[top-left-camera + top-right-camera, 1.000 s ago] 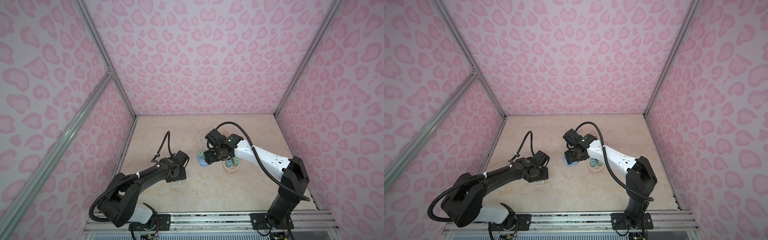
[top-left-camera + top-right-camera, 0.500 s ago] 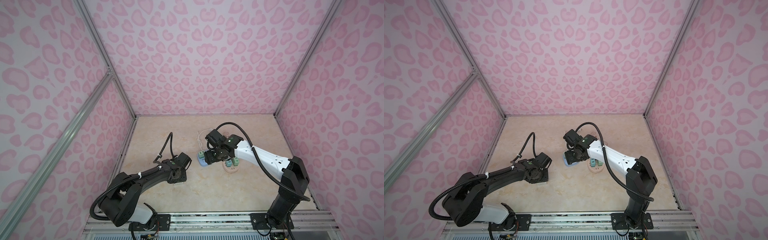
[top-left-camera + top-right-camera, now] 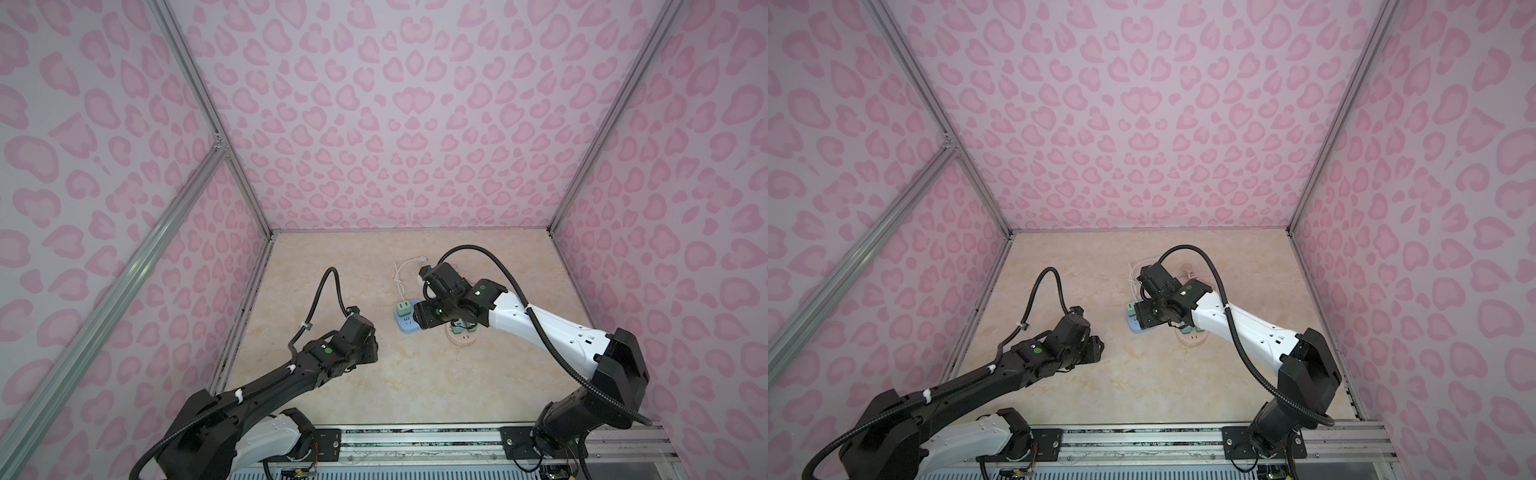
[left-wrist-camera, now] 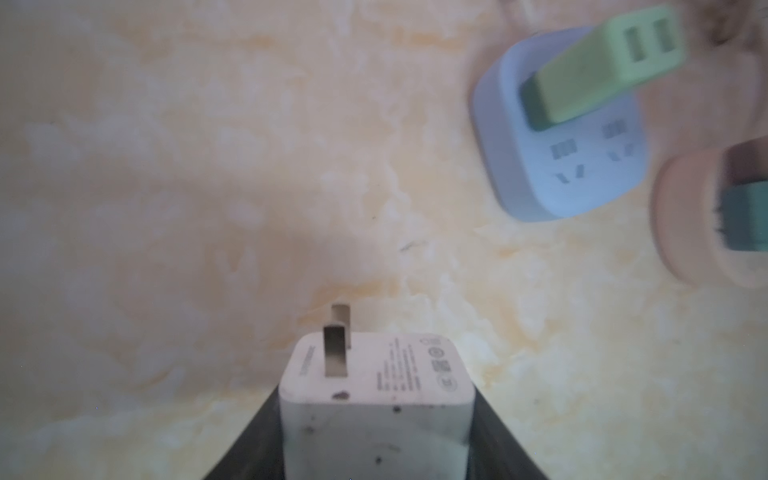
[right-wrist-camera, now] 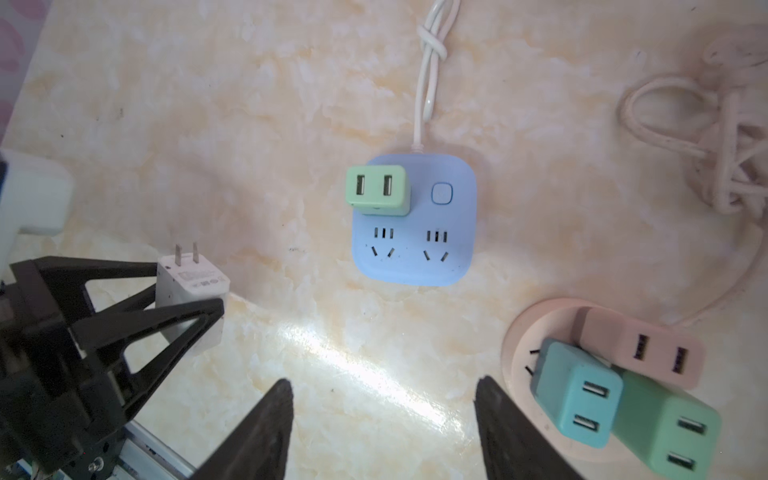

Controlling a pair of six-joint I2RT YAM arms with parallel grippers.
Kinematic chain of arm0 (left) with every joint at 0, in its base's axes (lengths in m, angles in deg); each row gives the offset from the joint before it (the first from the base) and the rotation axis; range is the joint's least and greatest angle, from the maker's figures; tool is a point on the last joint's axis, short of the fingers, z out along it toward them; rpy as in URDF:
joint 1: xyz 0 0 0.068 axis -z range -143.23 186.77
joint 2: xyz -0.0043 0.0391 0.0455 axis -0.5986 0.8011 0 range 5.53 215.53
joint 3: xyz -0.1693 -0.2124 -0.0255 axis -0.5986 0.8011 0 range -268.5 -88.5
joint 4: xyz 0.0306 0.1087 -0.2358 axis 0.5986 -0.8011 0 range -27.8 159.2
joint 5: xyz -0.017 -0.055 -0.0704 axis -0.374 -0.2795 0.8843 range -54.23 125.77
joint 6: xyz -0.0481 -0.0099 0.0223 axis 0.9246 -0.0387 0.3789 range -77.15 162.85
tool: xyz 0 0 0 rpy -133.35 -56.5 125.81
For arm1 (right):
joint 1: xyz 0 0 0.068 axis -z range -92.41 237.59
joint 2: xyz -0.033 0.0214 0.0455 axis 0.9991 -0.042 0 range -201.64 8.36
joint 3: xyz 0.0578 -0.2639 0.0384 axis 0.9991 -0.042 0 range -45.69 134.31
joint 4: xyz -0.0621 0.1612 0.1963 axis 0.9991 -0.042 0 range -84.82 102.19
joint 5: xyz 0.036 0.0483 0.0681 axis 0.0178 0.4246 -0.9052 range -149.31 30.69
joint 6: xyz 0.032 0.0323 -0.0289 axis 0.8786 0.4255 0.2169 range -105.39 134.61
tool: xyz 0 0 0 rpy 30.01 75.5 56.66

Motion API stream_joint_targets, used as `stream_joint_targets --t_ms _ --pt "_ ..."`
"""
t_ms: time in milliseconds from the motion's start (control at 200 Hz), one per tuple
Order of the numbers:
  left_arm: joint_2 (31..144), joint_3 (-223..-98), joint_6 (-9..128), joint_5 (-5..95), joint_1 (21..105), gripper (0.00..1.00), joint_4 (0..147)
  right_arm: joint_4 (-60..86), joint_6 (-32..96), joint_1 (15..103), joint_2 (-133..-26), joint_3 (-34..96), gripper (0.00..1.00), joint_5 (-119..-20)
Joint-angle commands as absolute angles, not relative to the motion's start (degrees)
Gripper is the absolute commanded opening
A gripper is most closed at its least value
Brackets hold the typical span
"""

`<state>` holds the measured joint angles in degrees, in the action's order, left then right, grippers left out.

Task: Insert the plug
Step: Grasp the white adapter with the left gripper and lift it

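Note:
Next, I take over the plug (image 5: 194,274) with my right gripper before it goes into the blue power strip, because the white plug's pins (image 5: 186,253) point up in my left gripper.
A white two-prong plug (image 4: 376,395) (image 5: 189,286) sits between the black fingers of my left gripper (image 4: 376,390) (image 5: 189,289), which is shut on it low over the table, left of the sockets. In both top views the left gripper (image 3: 368,353) (image 3: 1094,347) hides the plug. The blue power strip (image 3: 404,323) (image 3: 1133,327) (image 4: 557,166) (image 5: 413,249) lies flat with a light green adapter (image 5: 377,189) (image 4: 598,66) in one socket and two free sockets. My right gripper (image 5: 384,381) (image 3: 432,318) hangs open above the table beside the strip, holding nothing.
A round pink socket base (image 5: 519,345) (image 3: 461,340) (image 4: 698,216) beside the strip carries teal (image 5: 577,390), green (image 5: 669,432) and pink (image 5: 648,349) adapters. The strip's white cord (image 5: 428,75) and a knotted pink cord (image 5: 723,158) lie behind. Pink patterned walls enclose the table.
My left gripper has shifted a little towards the front right, and the white plug seen beneath it earlier is now covered by it. The right arm's elbow has swung towards the front right.

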<state>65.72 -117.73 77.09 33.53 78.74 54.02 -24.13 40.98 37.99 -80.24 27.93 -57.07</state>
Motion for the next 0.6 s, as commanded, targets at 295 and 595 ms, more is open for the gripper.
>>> stream_joint_targets --t_ms 295,595 --pt "38.24 -120.91 73.87 35.36 80.33 0.03 56.16 -2.20 36.01 34.59 -66.79 13.89 0.67 -47.69" --pt "36.31 -128.09 76.42 48.35 80.30 0.03 59.60 4.01 28.14 25.36 -63.71 11.87 0.67 -39.36"
